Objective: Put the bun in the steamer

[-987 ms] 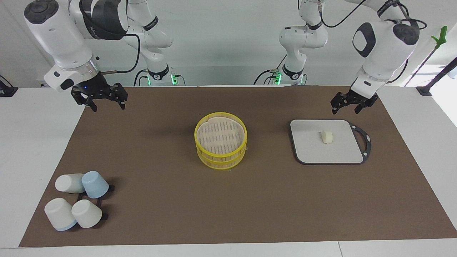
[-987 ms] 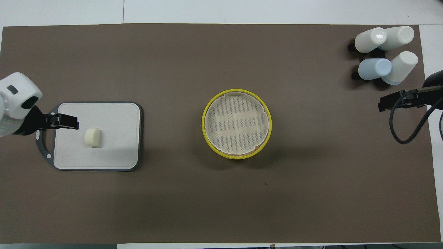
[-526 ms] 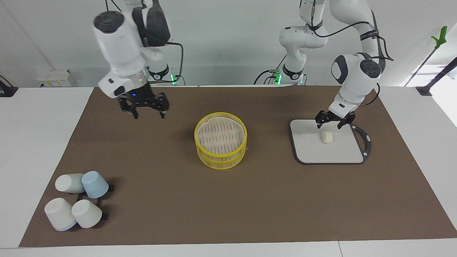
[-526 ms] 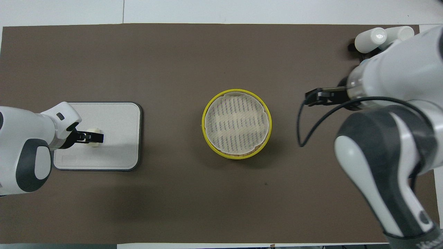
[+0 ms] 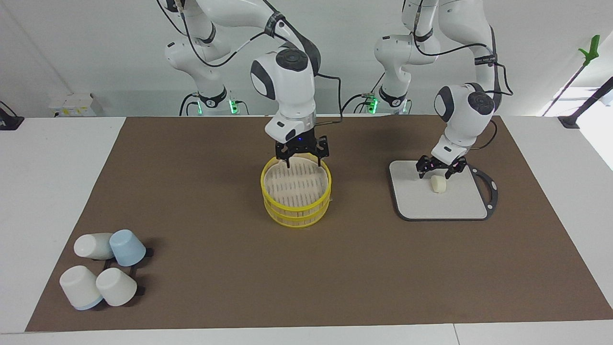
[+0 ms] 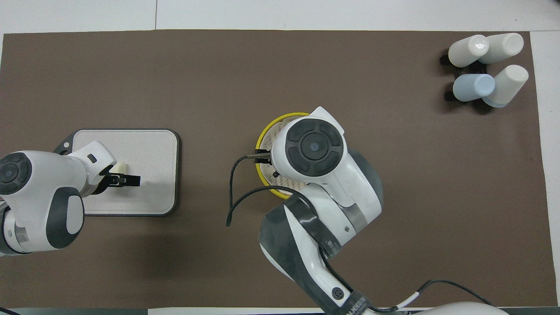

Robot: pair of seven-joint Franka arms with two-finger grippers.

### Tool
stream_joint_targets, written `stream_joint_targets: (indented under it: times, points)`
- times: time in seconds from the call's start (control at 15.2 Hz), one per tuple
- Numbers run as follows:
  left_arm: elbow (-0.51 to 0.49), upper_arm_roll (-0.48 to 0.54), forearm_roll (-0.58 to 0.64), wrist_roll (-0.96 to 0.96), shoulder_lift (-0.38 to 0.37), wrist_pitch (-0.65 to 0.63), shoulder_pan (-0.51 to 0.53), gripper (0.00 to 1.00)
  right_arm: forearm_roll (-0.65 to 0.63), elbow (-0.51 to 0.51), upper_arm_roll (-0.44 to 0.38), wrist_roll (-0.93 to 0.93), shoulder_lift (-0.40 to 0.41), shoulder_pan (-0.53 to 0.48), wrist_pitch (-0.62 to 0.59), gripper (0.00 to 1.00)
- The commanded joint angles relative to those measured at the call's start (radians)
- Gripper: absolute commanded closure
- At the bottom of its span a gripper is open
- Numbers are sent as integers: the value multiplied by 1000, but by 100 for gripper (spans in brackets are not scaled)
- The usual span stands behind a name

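Note:
I need to lift aside the steamer's slatted top (image 5: pixel 296 182), which shuts the steamer, by its yellow rim (image 5: pixel 329 174) with my right gripper before my left gripper places the bun.
The bun (image 5: pixel 438 184) is a small cream-white lump lying on the flat grey board (image 5: pixel 416 199) toward the left arm's end of the table. My left gripper (image 5: pixel 436 171) hangs open just over the bun, fingers apart. In the overhead view the left gripper (image 6: pixel 124 178) covers most of the bun (image 6: pixel 121 166). The yellow-rimmed steamer (image 5: pixel 296 191) stands mid-table with its pale slatted top showing. My right gripper (image 5: pixel 303 162) is open over the steamer's rim nearer the robots. From overhead the right arm hides most of the steamer (image 6: pixel 274 125).
Several white and blue cups (image 5: pixel 103 268) lie in a cluster toward the right arm's end, farther from the robots; they also show in the overhead view (image 6: pixel 488 65). A brown mat (image 5: pixel 215 230) covers the table. The board has a dark looped handle (image 5: pixel 489 187).
My right arm has swung in from its own end of the table to over the steamer. My left gripper has come down lower over the bun. The bun and steamer have not moved.

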Motion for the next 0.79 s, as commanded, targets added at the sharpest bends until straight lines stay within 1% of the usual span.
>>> stream_joint_targets:
  times: [0.0, 0.2, 0.33, 0.39, 0.46, 0.53, 0.59, 0.66, 0.72]
  points:
    - [-17, -4, 16, 12, 7, 50, 11, 7, -33, 31, -7, 68, 67, 32, 48, 4]
    - [-17, -4, 16, 46, 19, 73, 11, 10, -44, 29, -6, 106, 108, 46, 97, 5]
    - [-18, -4, 16, 55, 22, 75, 20, 18, -44, 28, -6, 106, 108, 48, 98, 5]
    - [-18, -4, 16, 57, 22, 75, 20, 23, -44, 23, -6, 109, 108, 51, 98, 7]
    - [-18, -4, 16, 57, 22, 76, 20, 35, -44, 22, -6, 119, 108, 60, 98, 9]
    - [-18, -4, 16, 57, 22, 78, 20, 49, -44, 23, -6, 124, 108, 60, 95, 15]
    - [-18, -4, 16, 55, 22, 76, 22, 65, -44, 23, -6, 126, 108, 60, 90, 33]
    - [-15, -4, 16, 55, 22, 73, 23, 77, -47, 26, -7, 126, 107, 61, 85, 61]
    - [-9, -4, 16, 51, 27, 73, 22, 82, -61, 31, -7, 124, 107, 63, 79, 96]
